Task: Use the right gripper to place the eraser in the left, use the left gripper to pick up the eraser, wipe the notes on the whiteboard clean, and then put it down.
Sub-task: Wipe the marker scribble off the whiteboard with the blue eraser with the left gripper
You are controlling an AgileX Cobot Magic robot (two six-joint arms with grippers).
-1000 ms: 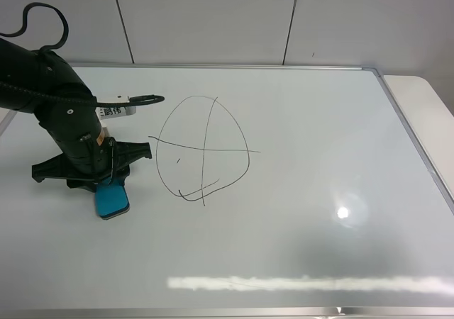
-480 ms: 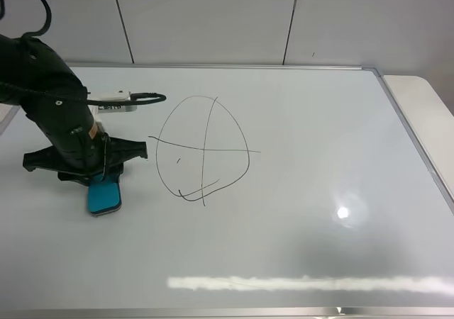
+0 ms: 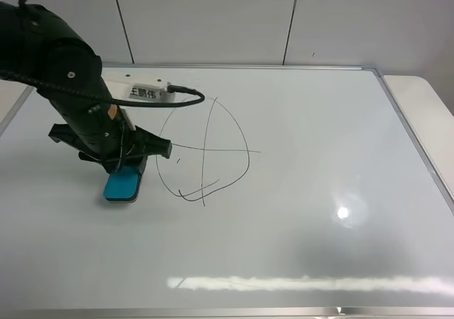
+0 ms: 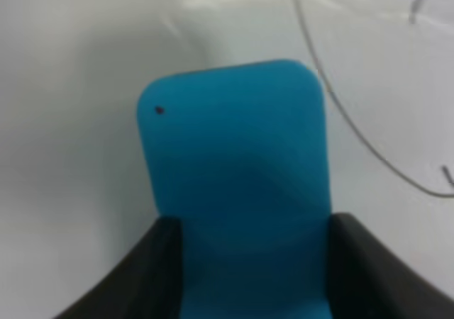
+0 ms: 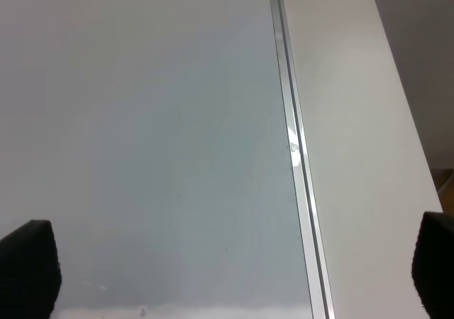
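The eraser (image 3: 123,185) is on clear board outside the black loop, so I should turn back with my left gripper and wipe the eraser over the loop's crossed lines (image 3: 203,149).
The teal eraser (image 3: 122,187) is held above the whiteboard (image 3: 312,213), left of the notes (image 3: 204,150), a black loop crossed by two lines. My left gripper (image 3: 126,171), with a white labelled box (image 3: 147,92) at its wrist, is shut on the eraser's near end. In the left wrist view the eraser (image 4: 237,184) sits between two black fingers (image 4: 152,273), with a marker line (image 4: 355,131) close beside it. My right gripper is out of the exterior view; in the right wrist view its fingertips (image 5: 28,266) stand wide apart with nothing between them.
The whiteboard's silver frame (image 3: 411,131) runs along the right edge, with a pale table surface (image 3: 425,103) beyond it. The same frame (image 5: 294,156) shows in the right wrist view. A grey panelled wall stands behind the board.
My left arm has swung right and turned, carrying the eraser above the board toward the notes. The white wrist box now reaches over the loop's upper left.
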